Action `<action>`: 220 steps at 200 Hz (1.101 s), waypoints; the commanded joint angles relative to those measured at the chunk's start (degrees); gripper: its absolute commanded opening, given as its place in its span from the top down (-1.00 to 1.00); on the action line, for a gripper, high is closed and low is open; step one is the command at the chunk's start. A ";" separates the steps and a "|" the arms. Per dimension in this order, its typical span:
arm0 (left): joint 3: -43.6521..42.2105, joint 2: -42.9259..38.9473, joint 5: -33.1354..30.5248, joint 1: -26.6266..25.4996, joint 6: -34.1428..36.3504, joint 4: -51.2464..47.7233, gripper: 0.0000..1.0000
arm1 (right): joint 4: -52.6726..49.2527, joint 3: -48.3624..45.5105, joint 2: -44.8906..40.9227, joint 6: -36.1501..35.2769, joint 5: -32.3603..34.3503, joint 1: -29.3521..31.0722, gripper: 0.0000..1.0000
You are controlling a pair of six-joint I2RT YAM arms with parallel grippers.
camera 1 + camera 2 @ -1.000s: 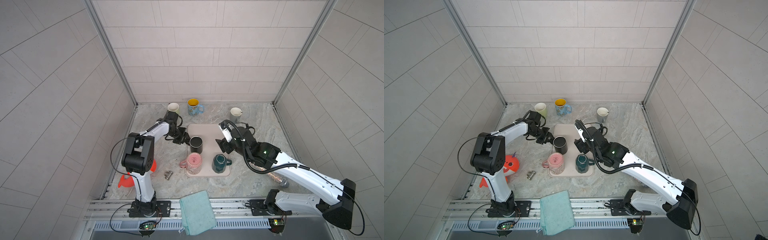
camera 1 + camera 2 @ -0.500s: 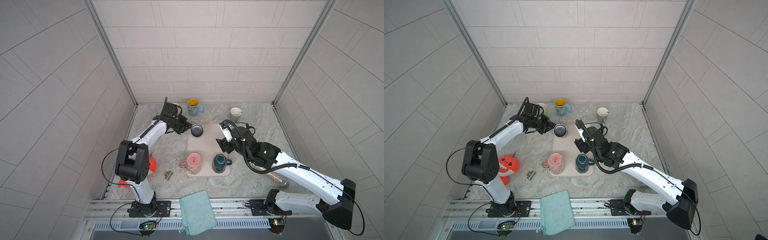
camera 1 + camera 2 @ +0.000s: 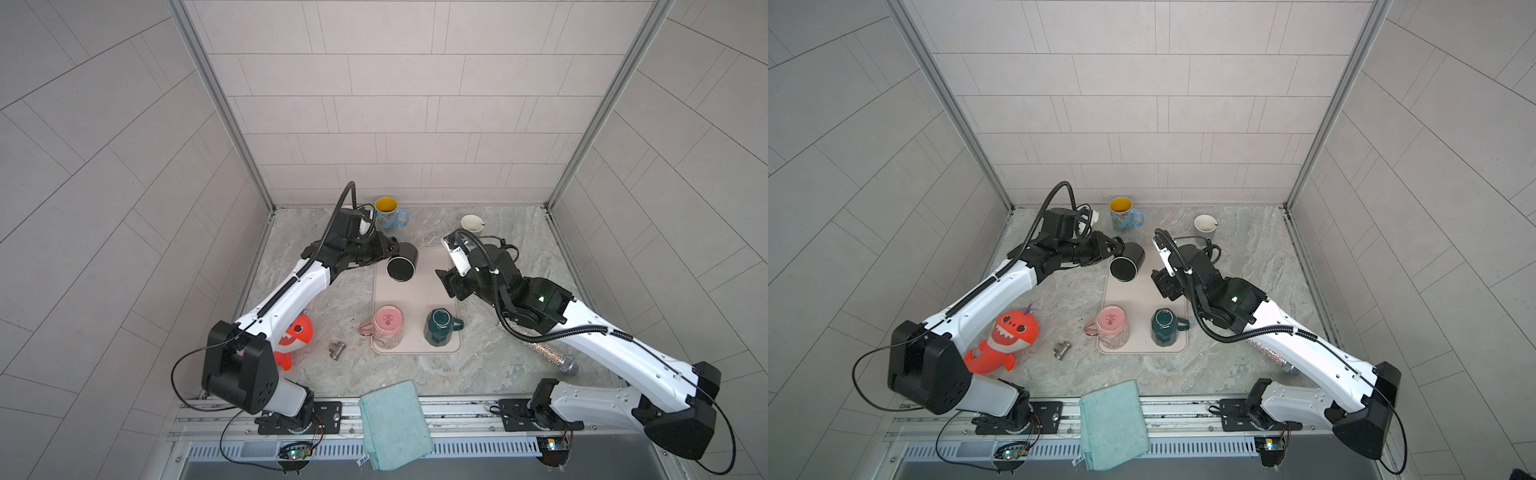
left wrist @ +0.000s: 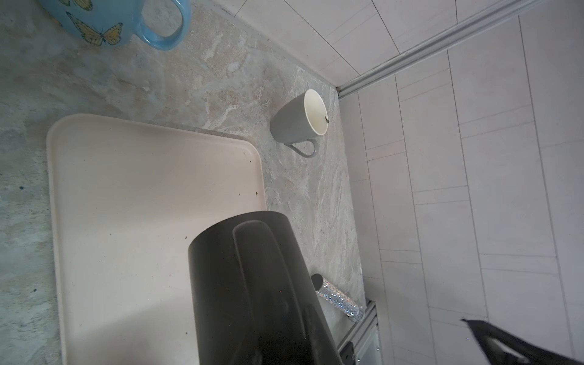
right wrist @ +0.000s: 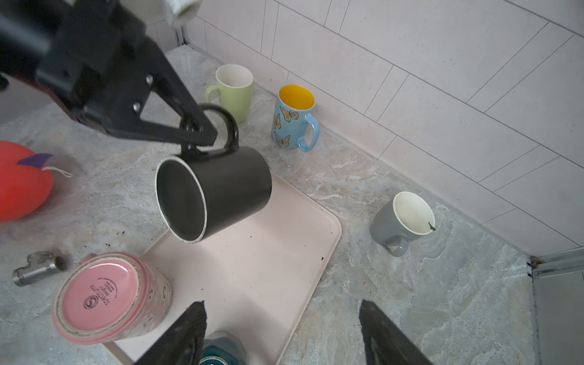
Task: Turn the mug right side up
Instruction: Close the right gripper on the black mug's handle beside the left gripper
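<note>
My left gripper is on the black mug's handle (image 5: 233, 125) and leaves part of the handle free, so my right gripper will keep moving toward that free part and close there, beside my left gripper.
A black mug (image 3: 402, 262) (image 3: 1126, 262) hangs in the air over the far left corner of the pink tray (image 3: 428, 291) (image 3: 1142, 303). It lies tipped on its side with its base toward the front. My left gripper (image 3: 393, 247) (image 3: 1120, 243) (image 5: 197, 132) is shut on its handle. In the left wrist view the black mug (image 4: 252, 284) fills the foreground. My right gripper (image 3: 446, 282) (image 5: 281, 309) is open and empty above the tray's right side. A pink mug (image 3: 388, 326) (image 5: 107, 297) and a teal mug (image 3: 439, 328) (image 5: 221, 350) stand upside down on the tray's near end.
A blue butterfly mug (image 3: 388, 214), a green mug (image 5: 235, 91) and a grey mug (image 3: 471, 224) stand upright along the back wall. An orange shark toy (image 3: 1007, 336), a metal fitting (image 3: 336, 350), a glitter microphone (image 3: 557, 359) and a teal cloth (image 3: 395, 419) lie nearer the front.
My left gripper has lifted the black mug off the tray toward its far left corner and tipped it onto its side. The right arm has hardly moved.
</note>
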 commanded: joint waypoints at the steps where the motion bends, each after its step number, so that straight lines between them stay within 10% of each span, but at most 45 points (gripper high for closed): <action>1: -3.28 -4.87 -4.60 -0.36 7.76 13.18 1.00 | -2.86 2.78 -0.52 2.40 -1.80 -0.11 -0.52; 83: -18.73 -13.88 -8.14 -4.70 14.56 47.63 1.00 | -0.99 8.70 2.88 13.76 -23.01 -7.08 -0.49; 150: -25.72 -17.16 -12.11 -9.45 24.00 57.26 1.00 | 11.49 8.37 6.41 29.59 -48.64 -18.13 -0.50; 220: -27.93 -16.00 -20.97 -13.36 31.53 63.47 1.00 | 24.85 5.61 10.15 43.82 -60.69 -18.42 -0.40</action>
